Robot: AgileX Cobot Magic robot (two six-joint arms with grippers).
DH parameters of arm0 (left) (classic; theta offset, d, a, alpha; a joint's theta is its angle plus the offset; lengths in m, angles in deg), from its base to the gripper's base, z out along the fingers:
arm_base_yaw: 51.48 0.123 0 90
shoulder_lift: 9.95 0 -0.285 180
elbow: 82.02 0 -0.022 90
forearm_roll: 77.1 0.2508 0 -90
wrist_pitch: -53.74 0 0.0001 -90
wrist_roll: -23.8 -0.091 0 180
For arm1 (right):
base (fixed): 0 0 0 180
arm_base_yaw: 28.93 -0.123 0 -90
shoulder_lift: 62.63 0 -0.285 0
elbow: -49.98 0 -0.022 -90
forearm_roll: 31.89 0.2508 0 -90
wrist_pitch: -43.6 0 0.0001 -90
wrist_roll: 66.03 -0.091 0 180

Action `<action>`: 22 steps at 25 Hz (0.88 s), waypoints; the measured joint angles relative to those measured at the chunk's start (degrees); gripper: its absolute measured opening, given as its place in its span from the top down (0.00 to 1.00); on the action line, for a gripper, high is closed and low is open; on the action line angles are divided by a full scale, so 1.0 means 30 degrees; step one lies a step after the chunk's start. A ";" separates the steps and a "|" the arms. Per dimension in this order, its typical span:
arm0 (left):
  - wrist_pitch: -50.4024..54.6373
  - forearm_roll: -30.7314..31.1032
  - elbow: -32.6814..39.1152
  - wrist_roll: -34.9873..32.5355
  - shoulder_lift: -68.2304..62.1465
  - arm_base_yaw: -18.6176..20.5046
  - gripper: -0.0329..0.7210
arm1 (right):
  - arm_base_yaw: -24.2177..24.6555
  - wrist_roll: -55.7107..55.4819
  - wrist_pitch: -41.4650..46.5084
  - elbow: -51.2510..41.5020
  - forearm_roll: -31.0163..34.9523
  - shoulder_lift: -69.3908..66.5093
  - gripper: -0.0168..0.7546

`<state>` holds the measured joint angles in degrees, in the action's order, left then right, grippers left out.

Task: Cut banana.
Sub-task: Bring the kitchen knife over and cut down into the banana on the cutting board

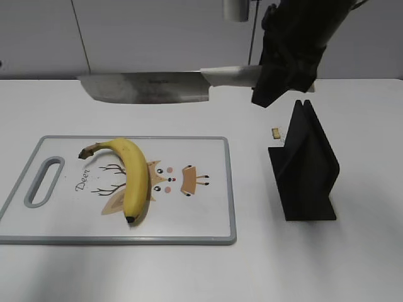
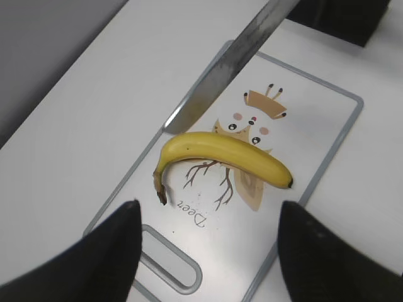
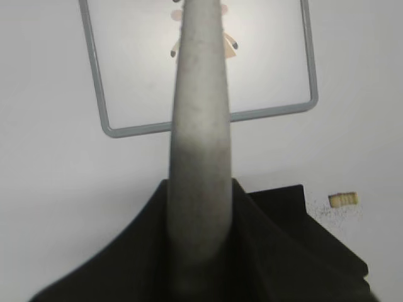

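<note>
I expect the banana to keep its black-tipped end (image 1: 132, 209) in place when I push the blade through, because the banana lies (image 1: 136, 170) on its side along the flat board.
A ripe yellow banana (image 1: 130, 177) lies whole on the white cutting board (image 1: 201, 217), stem at the far left, black tip toward the front. My right gripper (image 1: 282, 69) is shut on the white handle of a cleaver (image 1: 148, 87), held level in the air above the board's far edge. The handle (image 3: 200, 157) runs up the middle of the right wrist view. The left gripper (image 2: 208, 214) is open and empty, above the board's handle-slot end; the banana (image 2: 227, 155) and the blade (image 2: 227, 69) lie ahead of it. The left arm is out of the exterior view.
A black knife stand (image 1: 305, 167) stands on the white table right of the board. A small yellowish crumb (image 1: 276, 133) lies behind it, and shows in the right wrist view (image 3: 343, 199). The board has a slot handle (image 1: 44, 181) at its left end.
</note>
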<state>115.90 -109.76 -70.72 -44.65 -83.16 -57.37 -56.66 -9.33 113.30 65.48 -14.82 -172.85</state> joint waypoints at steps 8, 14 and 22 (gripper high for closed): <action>-0.0642 0.2128 -0.0608 -0.0936 -0.3484 -0.2492 0.12 | -0.1118 0.1553 -0.0292 0.0036 0.0417 -0.0958 0.75; -0.0722 0.2752 -0.0626 -0.0935 -0.4943 -0.2672 0.14 | -0.1331 0.1648 -0.0673 0.0162 0.1122 -0.1758 0.75; -0.1838 0.3068 -0.0626 -0.0938 -0.6432 -0.2752 0.16 | -0.1331 0.2105 -0.1113 0.0181 0.1583 -0.1942 0.76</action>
<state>110.39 -100.56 -72.60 -47.46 -102.46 -65.63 -60.66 -3.02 109.96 66.02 -10.07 -178.68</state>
